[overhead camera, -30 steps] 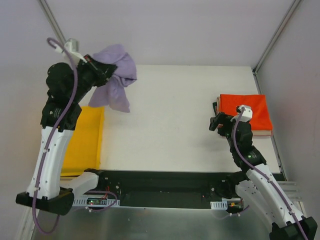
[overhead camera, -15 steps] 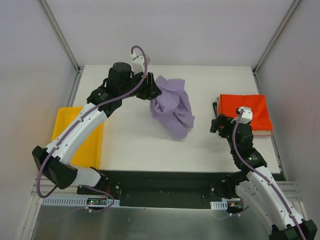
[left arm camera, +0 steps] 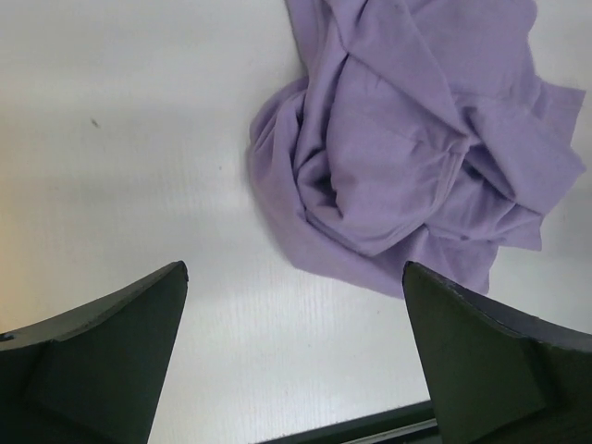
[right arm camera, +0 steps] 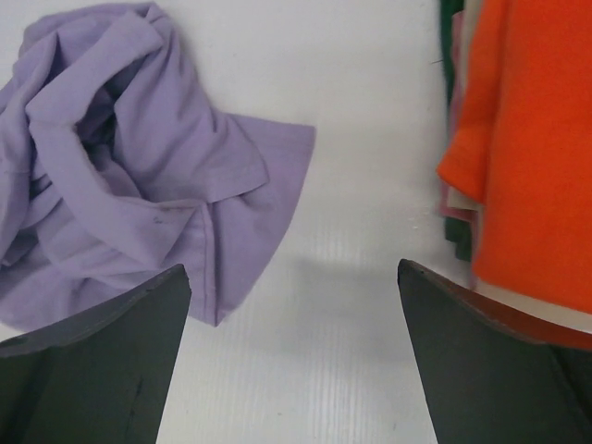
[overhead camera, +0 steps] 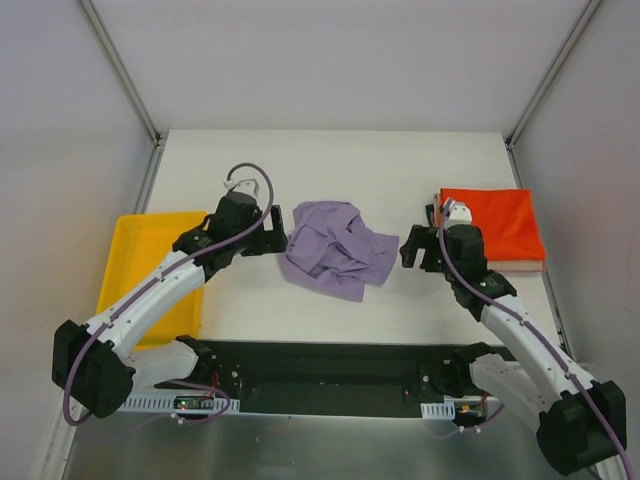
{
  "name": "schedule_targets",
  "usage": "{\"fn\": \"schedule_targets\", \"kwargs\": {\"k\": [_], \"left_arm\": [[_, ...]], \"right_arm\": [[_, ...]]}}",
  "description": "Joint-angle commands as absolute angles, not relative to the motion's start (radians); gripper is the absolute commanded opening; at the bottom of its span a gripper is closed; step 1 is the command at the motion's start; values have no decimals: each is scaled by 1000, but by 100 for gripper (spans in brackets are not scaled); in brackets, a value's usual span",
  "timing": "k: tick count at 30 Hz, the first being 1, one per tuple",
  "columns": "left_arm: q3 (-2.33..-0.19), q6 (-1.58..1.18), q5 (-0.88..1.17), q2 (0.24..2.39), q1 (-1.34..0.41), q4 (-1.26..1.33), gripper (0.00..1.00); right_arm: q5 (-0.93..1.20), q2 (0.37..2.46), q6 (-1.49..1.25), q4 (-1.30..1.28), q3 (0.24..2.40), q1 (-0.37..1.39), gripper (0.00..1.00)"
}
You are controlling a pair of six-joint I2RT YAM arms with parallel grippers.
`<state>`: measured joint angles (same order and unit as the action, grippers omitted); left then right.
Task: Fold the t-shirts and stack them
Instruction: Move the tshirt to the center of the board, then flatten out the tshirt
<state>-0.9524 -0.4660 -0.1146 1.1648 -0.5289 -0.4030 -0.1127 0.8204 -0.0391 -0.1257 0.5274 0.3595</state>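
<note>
The robot's pull will spread the purple t-shirt [overhead camera: 335,252] out far wider than this heap, because the t-shirt lies in loose overlapping folds [overhead camera: 348,238].
A crumpled purple t-shirt [overhead camera: 333,249] lies in a heap on the white table [overhead camera: 330,160], between the two arms. It fills the upper right of the left wrist view [left arm camera: 416,139] and the upper left of the right wrist view [right arm camera: 129,166]. A stack of folded t-shirts with an orange one on top [overhead camera: 495,225] sits at the right edge, its side showing in the right wrist view [right arm camera: 527,157]. My left gripper [overhead camera: 276,240] stands open just left of the purple heap, empty. Just right of the heap, my right gripper [overhead camera: 412,250] is open and empty.
A yellow bin [overhead camera: 160,270] sits at the table's left edge, beside the left arm. Grey walls with metal corner posts [overhead camera: 545,80] close off the back and sides. A black rail [overhead camera: 330,365] runs along the near edge.
The left arm swung the purple t-shirt from above the bin to the table's middle, opened and dropped it in a heap. The right gripper shifted slightly left towards it.
</note>
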Motion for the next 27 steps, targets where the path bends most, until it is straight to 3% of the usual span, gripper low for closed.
{"fn": "schedule_targets", "kwargs": {"k": [1, 6, 12, 18, 21, 24, 26, 27], "left_arm": [[-790, -600, -57, 1111, -529, -381, 99], [-588, -659, 128, 1083, -529, -171, 98], [-491, -782, 149, 1173, -529, 87, 91], [-577, -851, 63, 1360, -529, 167, 86], [-629, -848, 86, 1457, -529, 170, 66], [-655, -838, 100, 1488, -529, 161, 28], [-658, -828, 51, 1465, -529, 131, 2], [-660, -821, 16, 1441, -529, 108, 0]], "right_arm": [[107, 943, -58, -100, 626, 359, 96], [337, 1058, 32, -38, 679, 426, 97], [215, 1267, 265, -64, 819, 563, 98], [113, 1463, 386, 37, 890, 594, 99], [165, 1525, 390, 38, 929, 597, 86], [158, 1536, 373, 34, 948, 600, 47], [97, 1499, 354, 35, 942, 600, 33], [59, 1476, 347, 35, 939, 598, 29]]}}
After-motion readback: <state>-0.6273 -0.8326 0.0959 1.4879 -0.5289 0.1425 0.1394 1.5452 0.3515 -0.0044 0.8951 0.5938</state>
